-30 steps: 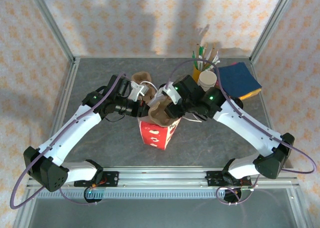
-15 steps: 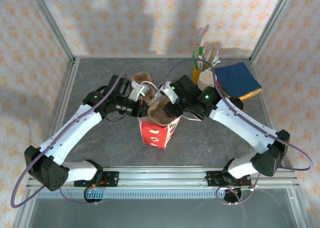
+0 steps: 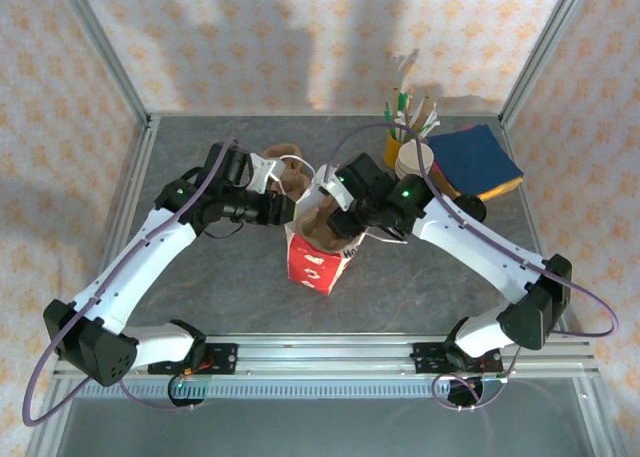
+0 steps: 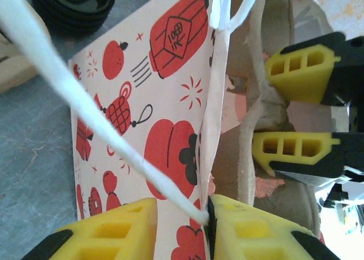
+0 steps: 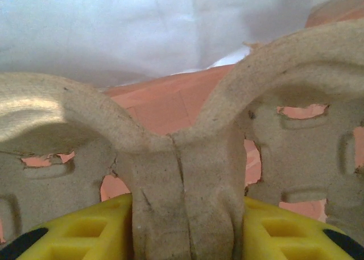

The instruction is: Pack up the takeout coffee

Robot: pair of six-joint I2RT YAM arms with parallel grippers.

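The cup carrier sits high in the opening of the bag, so next my left gripper pinches the bag's rim while my right gripper presses the cup carrier down.
The takeout coffee is out of view. A red-and-white printed paper bag stands mid-table with its mouth up. My right gripper is shut on the central ridge of a brown pulp cup carrier and holds it in the bag's mouth, its yellow fingers inside the bag. My left gripper sits at the bag's rim with its jaws apart. The bag wall lies against one pad and the white handle cord crosses the gap.
A second pulp carrier lies behind the bag. At the back right are a yellow pot of pens, a stack of cream cups and a blue cloth. A stack of black lids sits beside the bag.
The left jaws, shut before, now stand apart at the bag's rim, and the left arm has shifted toward the back. The right gripper with the carrier has edged left.
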